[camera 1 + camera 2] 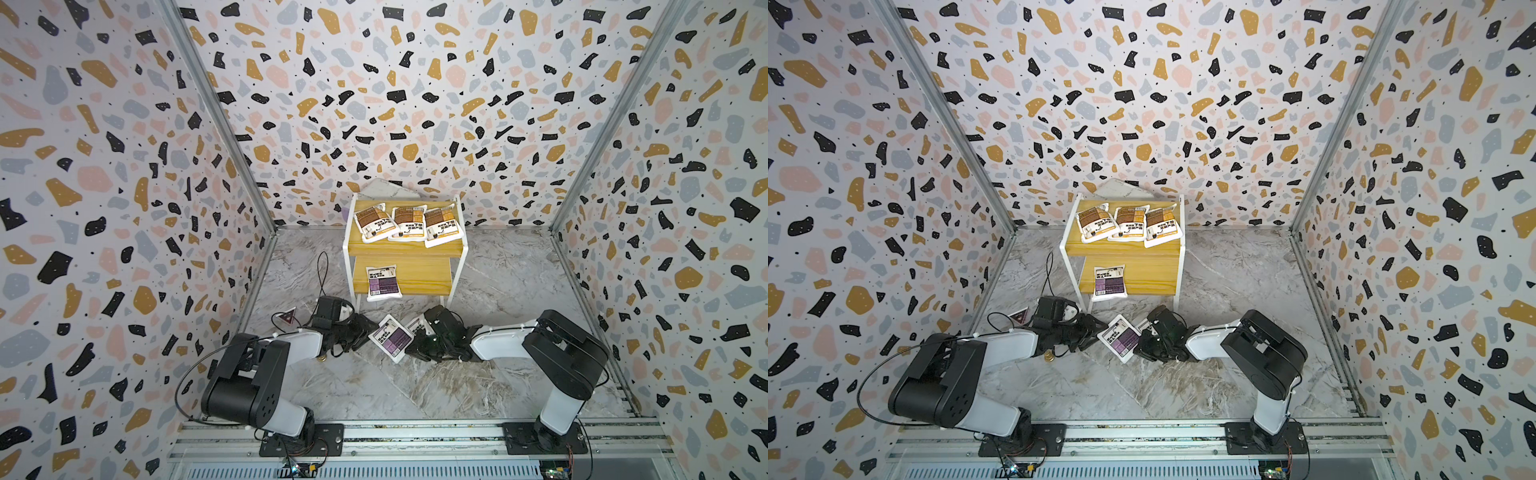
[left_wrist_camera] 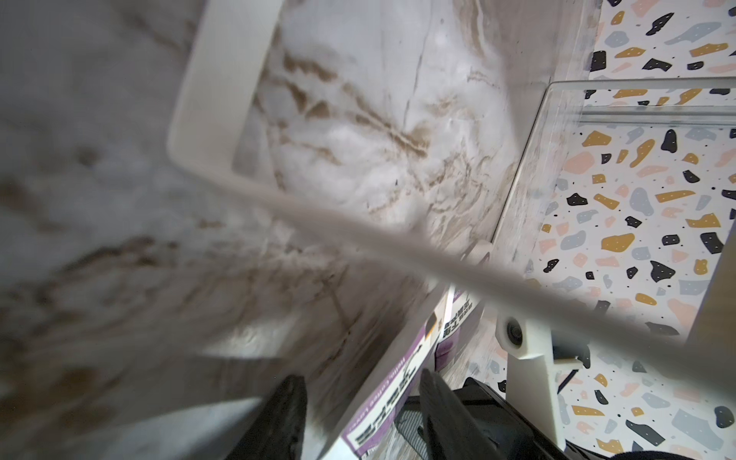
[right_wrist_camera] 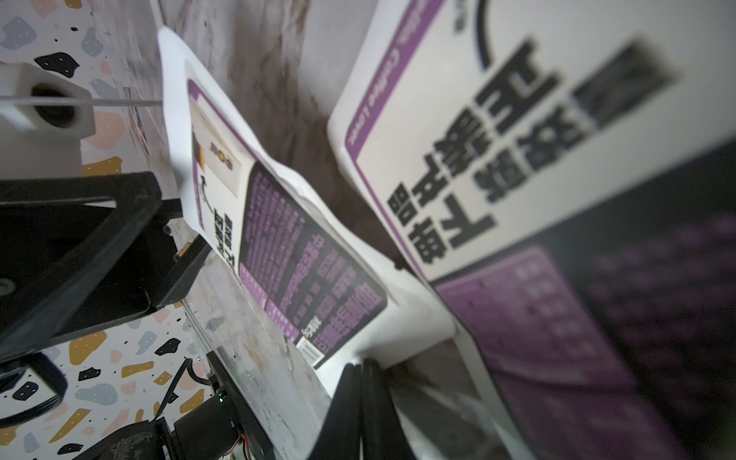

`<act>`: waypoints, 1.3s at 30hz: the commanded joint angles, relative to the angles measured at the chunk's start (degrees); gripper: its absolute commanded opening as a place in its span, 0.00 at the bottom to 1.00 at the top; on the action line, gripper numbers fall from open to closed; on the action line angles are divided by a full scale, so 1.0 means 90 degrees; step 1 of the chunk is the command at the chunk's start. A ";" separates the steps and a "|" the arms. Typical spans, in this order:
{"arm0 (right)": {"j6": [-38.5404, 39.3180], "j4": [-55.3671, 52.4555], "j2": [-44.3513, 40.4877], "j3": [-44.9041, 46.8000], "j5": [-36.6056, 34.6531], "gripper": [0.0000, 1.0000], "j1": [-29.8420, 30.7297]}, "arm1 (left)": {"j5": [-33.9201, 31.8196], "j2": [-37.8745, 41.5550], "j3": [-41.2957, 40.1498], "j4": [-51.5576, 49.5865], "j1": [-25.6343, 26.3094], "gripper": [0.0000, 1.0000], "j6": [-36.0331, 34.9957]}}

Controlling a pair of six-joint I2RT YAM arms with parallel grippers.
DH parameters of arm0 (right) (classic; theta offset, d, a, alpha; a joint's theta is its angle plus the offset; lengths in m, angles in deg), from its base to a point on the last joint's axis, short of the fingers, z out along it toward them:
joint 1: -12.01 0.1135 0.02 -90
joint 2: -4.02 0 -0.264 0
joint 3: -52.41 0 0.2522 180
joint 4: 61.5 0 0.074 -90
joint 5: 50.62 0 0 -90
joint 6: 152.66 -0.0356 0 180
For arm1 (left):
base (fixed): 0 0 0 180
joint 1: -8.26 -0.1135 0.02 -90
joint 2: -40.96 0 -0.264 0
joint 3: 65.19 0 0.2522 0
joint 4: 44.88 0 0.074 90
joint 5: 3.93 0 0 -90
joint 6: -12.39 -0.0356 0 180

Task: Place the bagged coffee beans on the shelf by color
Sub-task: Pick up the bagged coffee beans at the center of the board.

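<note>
I should take the tilted purple pouch with my left gripper while my right gripper regrips its side edge [image 1: 404, 327], because my right gripper is holding it by its bottom corner [image 1: 409, 344].
The shelf [image 1: 415, 249] [image 1: 1133, 249] stands at the back. Three brown-panel bagged coffee beans [image 1: 409, 222] lie on its upper board and a purple one [image 1: 382, 282] on the lower. Another purple pouch [image 1: 392, 338] [image 1: 1121, 338] [image 3: 278, 239] hangs tilted between both grippers. My right gripper [image 1: 413, 345] [image 3: 362, 362] is shut on its corner. My left gripper [image 1: 368, 332] [image 2: 360, 374] stands open, its fingers on either side of the pouch's [image 2: 382, 398] opposite edge. One more purple pouch [image 1: 419, 324] [image 3: 557, 199] lies on the floor, partly under the right gripper.
A small triangular tag [image 1: 286, 318] lies on the marble floor left of the shelf, and a looped black cable [image 1: 322, 270] rises from the left arm. A grey slab [image 1: 386, 189] leans behind the shelf. Terrazzo walls close in three sides; the arms' rail [image 1: 415, 436] runs along the front.
</note>
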 commanded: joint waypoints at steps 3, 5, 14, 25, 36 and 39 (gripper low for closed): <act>-0.0012 -0.0242 0.0019 0.0086 -0.0086 0.08 0.0043 | 0.0073 -0.0435 -0.0038 0.0208 0.0038 0.38 -0.0117; 0.0012 -0.0281 -0.0004 0.0085 -0.0081 0.08 0.0047 | 0.0099 -0.0455 -0.0072 0.0283 0.0037 0.31 -0.0108; 0.0260 -0.0499 -0.0057 -0.0090 0.0064 0.17 0.0052 | 0.0275 -0.0458 -0.0126 0.0411 0.0035 0.00 -0.0125; 0.1282 -0.2015 -0.1358 -0.0336 0.0250 0.47 0.0049 | 0.0698 0.0874 0.0091 -0.1208 0.0009 0.00 -0.1005; 0.1927 -0.3537 -0.3412 -0.0215 0.1012 0.65 -0.0243 | 0.1585 0.2899 0.0577 -0.3416 -0.0049 0.00 -0.1544; 0.1865 -0.3355 -0.3651 -0.0088 0.1680 0.69 -0.0511 | 0.1903 0.3095 0.0640 -0.3294 -0.0039 0.00 -0.1198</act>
